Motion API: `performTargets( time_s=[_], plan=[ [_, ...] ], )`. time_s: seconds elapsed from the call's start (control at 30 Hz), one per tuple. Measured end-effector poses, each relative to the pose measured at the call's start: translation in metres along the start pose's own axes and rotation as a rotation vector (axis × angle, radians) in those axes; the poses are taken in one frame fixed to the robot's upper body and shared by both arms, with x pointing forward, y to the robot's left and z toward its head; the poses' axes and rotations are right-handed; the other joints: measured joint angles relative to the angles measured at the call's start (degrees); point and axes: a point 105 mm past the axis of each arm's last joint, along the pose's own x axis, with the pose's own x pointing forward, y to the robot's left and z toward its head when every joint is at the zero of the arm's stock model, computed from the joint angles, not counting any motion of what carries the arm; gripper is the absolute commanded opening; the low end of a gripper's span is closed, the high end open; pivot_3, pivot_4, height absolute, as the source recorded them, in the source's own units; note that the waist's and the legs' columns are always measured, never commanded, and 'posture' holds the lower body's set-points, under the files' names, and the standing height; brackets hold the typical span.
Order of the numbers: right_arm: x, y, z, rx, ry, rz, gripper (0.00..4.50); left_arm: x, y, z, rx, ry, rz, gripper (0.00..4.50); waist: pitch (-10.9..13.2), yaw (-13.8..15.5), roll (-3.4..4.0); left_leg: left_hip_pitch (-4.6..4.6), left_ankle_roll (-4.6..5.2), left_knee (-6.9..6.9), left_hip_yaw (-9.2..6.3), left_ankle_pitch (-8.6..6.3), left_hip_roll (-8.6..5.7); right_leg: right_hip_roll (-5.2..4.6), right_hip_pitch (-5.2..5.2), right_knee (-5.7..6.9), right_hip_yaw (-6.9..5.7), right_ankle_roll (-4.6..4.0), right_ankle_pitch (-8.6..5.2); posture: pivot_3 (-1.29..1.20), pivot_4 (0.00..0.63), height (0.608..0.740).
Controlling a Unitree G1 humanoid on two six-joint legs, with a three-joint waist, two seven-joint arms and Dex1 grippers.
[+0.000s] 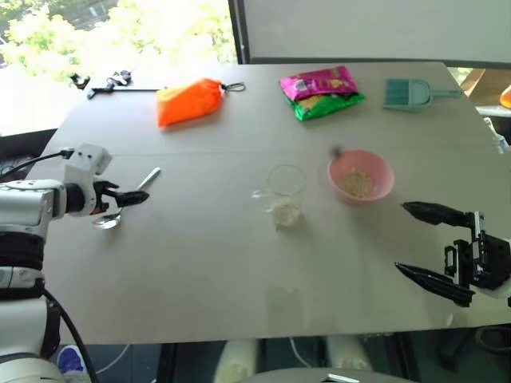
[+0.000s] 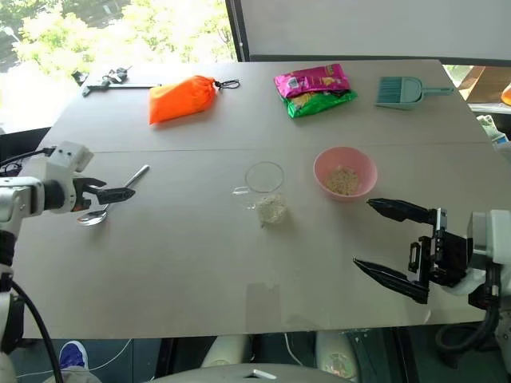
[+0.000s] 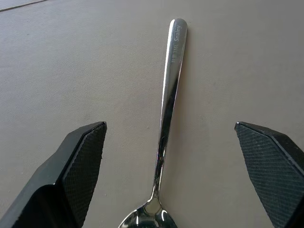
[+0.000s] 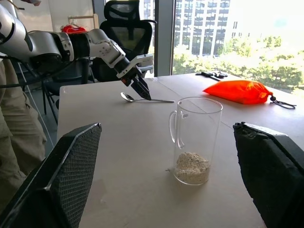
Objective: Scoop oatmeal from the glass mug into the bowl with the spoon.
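The spoon's handle (image 1: 149, 178) will stick up above the mug's rim when I lower the spoon in, because the spoon looks longer than the glass mug (image 1: 286, 195) is tall.
The spoon (image 1: 128, 199) lies flat on the table at the left, its bowl toward the near edge. My left gripper (image 1: 136, 195) hovers open just over it, and in the left wrist view the handle (image 3: 169, 90) runs between the two spread fingers. The glass mug (image 1: 285, 194) stands upright mid-table with oatmeal (image 4: 191, 166) at its bottom. Right of the mug sits the pink bowl (image 1: 360, 175), with some oatmeal (image 1: 358, 184) in it. My right gripper (image 1: 402, 238) is open near the right front edge, pointing toward the mug and apart from it.
An orange bag (image 1: 188, 101), snack packets (image 1: 319, 92) and a teal dustpan (image 1: 407, 94) lie along the far edge, with a black tool (image 1: 108, 83) at the far left corner. A person (image 4: 19, 137) stands beside the table's left side.
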Motion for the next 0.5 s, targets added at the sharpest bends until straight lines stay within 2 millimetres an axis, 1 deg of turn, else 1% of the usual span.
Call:
performTargets(
  time_s=[0.03, 0.07, 0.1, 0.13, 0.2, 0.27, 0.33, 0.37, 0.43, 0.5],
  plan=[
    [0.000, 0.000, -0.001, 0.003, 0.000, -0.004, 4.50, 0.006, 0.002, -0.004, 0.022, 0.052, -0.015, 3.54, 0.0, 0.0, 0.00, -0.01, 0.00, 0.01, -0.02, 0.00, 0.00, 0.00, 0.00, 0.02, -0.01, 0.00, 0.00, 0.00, 0.150, 0.740],
    [-0.001, 0.000, -0.001, 0.005, 0.001, -0.007, 4.50, 0.008, 0.002, -0.008, 0.027, 0.074, -0.021, 3.08, 0.0, -0.1, 0.00, -0.02, 0.00, 0.01, -0.01, 0.00, 0.00, 0.00, -0.01, 0.01, 0.01, 0.00, 0.00, 0.00, 0.150, 0.740],
    [-0.002, 0.001, -0.002, 0.012, 0.005, -0.011, 4.50, 0.007, 0.004, -0.006, 0.034, 0.079, -0.022, 2.71, 0.0, -0.1, -0.01, -0.02, 0.00, 0.01, -0.03, 0.00, 0.00, 0.00, -0.01, 0.01, -0.01, 0.00, 0.00, 0.00, 0.150, 0.740],
    [-0.002, 0.002, -0.003, 0.016, 0.007, -0.013, 4.50, 0.007, 0.006, -0.008, 0.036, 0.090, -0.021, 2.25, 0.0, -0.2, 0.00, -0.01, 0.00, 0.01, -0.01, 0.00, 0.00, 0.00, -0.01, 0.02, 0.01, 0.00, 0.00, 0.00, 0.150, 0.740],
    [-0.004, 0.003, -0.004, 0.027, 0.014, -0.023, 4.50, 0.005, 0.007, -0.010, 0.040, 0.105, -0.029, 1.56, 0.0, -0.4, 0.00, 0.00, 0.00, 0.02, -0.02, 0.00, 0.00, -0.01, 0.00, 0.05, 0.01, 0.00, 0.00, 0.00, 0.150, 0.740],
    [-0.005, 0.004, -0.005, 0.028, 0.017, -0.031, 4.50, 0.004, 0.009, -0.012, 0.035, 0.114, -0.032, 0.98, 0.0, -0.6, 0.01, 0.02, 0.01, 0.04, -0.01, 0.00, 0.00, -0.01, 0.02, 0.07, 0.01, 0.00, 0.00, 0.00, 0.150, 0.740],
    [-0.005, 0.005, -0.005, 0.030, 0.017, -0.042, 4.50, 0.002, 0.011, -0.014, 0.029, 0.113, -0.030, 0.18, 0.0, -0.9, 0.02, 0.05, 0.01, 0.04, -0.02, 0.00, 0.00, -0.01, 0.04, 0.10, 0.02, 0.01, 0.00, 0.00, 0.150, 0.740],
    [-0.005, 0.004, -0.006, 0.028, 0.018, -0.047, 4.50, 0.002, 0.012, -0.016, 0.024, 0.103, -0.034, 0.05, 0.0, -1.1, 0.02, 0.06, 0.01, 0.05, -0.01, 0.00, 0.00, -0.02, 0.03, 0.14, 0.04, 0.01, 0.00, 0.00, 0.150, 0.740],
    [-0.005, 0.002, -0.006, 0.025, 0.026, -0.061, 4.50, 0.002, 0.010, -0.015, 0.015, 0.071, -0.049, 0.05, 0.0, -1.2, 0.02, 0.06, 0.01, 0.07, -0.02, 0.00, 0.00, -0.01, 0.03, 0.16, 0.04, 0.01, 0.00, 0.00, 0.150, 0.740],
    [-0.003, -0.001, -0.010, 0.032, 0.053, -0.075, 4.50, 0.004, 0.003, -0.013, -0.013, 0.014, -0.086, 0.05, 0.0, -1.1, 0.01, 0.02, 0.01, 0.12, -0.05, 0.00, 0.01, -0.01, 0.02, 0.18, 0.03, 0.01, 0.00, 0.00, 0.150, 0.740]
  ],
)
